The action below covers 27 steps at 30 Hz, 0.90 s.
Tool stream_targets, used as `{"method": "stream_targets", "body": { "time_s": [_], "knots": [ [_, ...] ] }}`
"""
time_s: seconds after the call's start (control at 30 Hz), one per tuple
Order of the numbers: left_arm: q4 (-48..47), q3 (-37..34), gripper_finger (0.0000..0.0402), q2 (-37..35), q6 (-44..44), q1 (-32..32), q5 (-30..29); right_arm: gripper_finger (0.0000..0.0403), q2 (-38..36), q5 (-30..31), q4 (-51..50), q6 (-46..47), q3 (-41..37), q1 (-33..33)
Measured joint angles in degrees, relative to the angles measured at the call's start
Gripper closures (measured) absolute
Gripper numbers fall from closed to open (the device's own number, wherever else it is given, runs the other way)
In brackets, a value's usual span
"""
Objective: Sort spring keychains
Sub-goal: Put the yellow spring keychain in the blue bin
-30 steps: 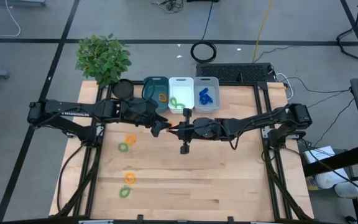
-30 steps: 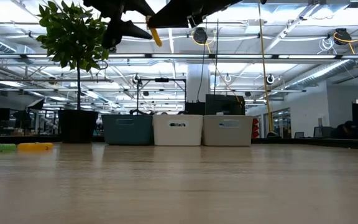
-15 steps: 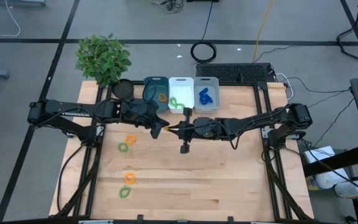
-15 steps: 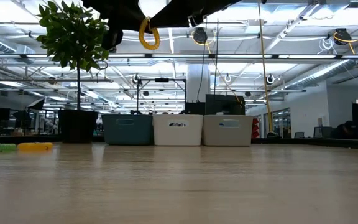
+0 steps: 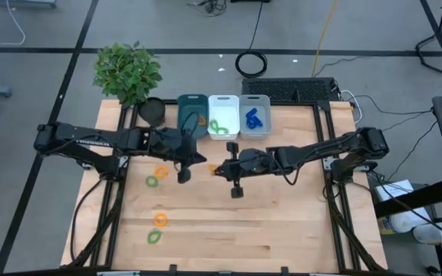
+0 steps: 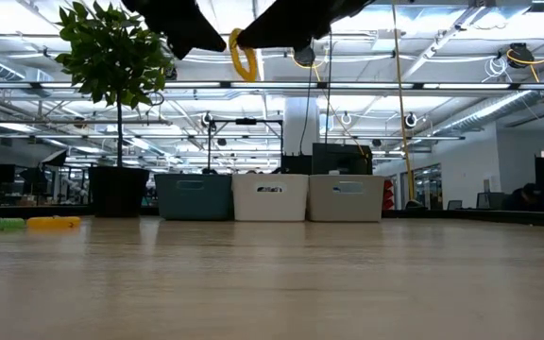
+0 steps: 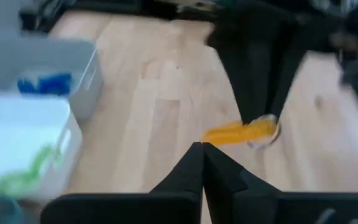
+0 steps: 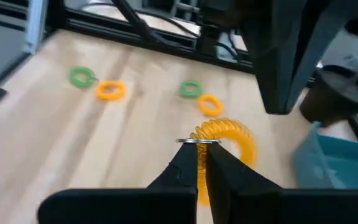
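My left gripper should open its fingers, which are shut just short of the orange keychain's coil, and reach around the coil before my right gripper lets go.
An orange spring keychain hangs in the air over the middle of the table, with my right gripper shut on it. My left gripper is shut with nothing between its fingers, and its tips stand just short of the same keychain. In the high view the two grippers face each other, left and right. Two orange keychains and two green ones lie flat on the wood at the left. My right gripper pinches the orange coil itself between its two fingertips, with the small metal ring just beyond them. The fingers come from the table's right, slanting a little downward. The coil sticks out beyond the tips, lifted well clear of the table.
Three bins stand in a row at the far edge: teal holding an orange coil, white holding green, grey holding blue. A plant and a black pot stand at the far left. A black cable coil lies on the floor beyond.
My left gripper has rolled about its own axis, so its camera block now shows on the near side. In the low view the orange keychain has turned from a slanted edge-on bar to a hanging ring, still in my right gripper.
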Motion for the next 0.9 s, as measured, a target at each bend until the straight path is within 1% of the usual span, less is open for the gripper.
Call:
{"method": "stream_targets", "body": {
  "time_s": [0.13,0.2,0.27,0.37,0.47,0.63,0.73,0.83,0.9],
  "knots": [
    [-0.21,-0.02,0.0397,0.0,14.84,-3.18,-0.2,0.0403,0.01,-2.62,0.37,0.25,0.0,-0.14],
    [-0.29,-0.02,0.0389,0.0,19.69,-4.7,-0.49,0.0403,0.02,-4.73,0.42,0.38,0.0,-0.15],
    [-0.33,-0.02,0.0378,0.0,22.43,-5.8,-1.3,0.0403,0.02,-6.58,0.91,0.42,0.0,-0.13],
    [0.16,-0.02,0.0355,0.0,24.8,-7.05,-1.5,0.0403,0.02,-9.96,3.9,0.8,0.0,-0.11],
    [0.58,-0.02,0.0319,0.05,26.69,-8.08,-1.75,0.0403,0.02,-13.63,6.37,1.03,0.0,-0.07],
    [1.19,-0.02,0.0241,0.13,27.93,-10.19,-1.88,0.0403,0.04,-13.86,6.77,0.76,-0.02,-0.09],
    [2.65,-0.02,0.0199,0.13,27.53,-10.93,-3.05,0.0403,0.07,-13.96,9.9,0.79,-0.04,0.04],
    [5.11,-0.02,0.0169,0.81,27.33,-11.08,-3.81,0.0403,0.4,-13.94,12.71,0.54,-0.04,0.26],
    [6.36,-0.06,0.0158,1.28,27.2,-11.18,-4.08,0.0403,1.02,-13.94,13.43,0.5,-0.04,0.31]
  ]
}}
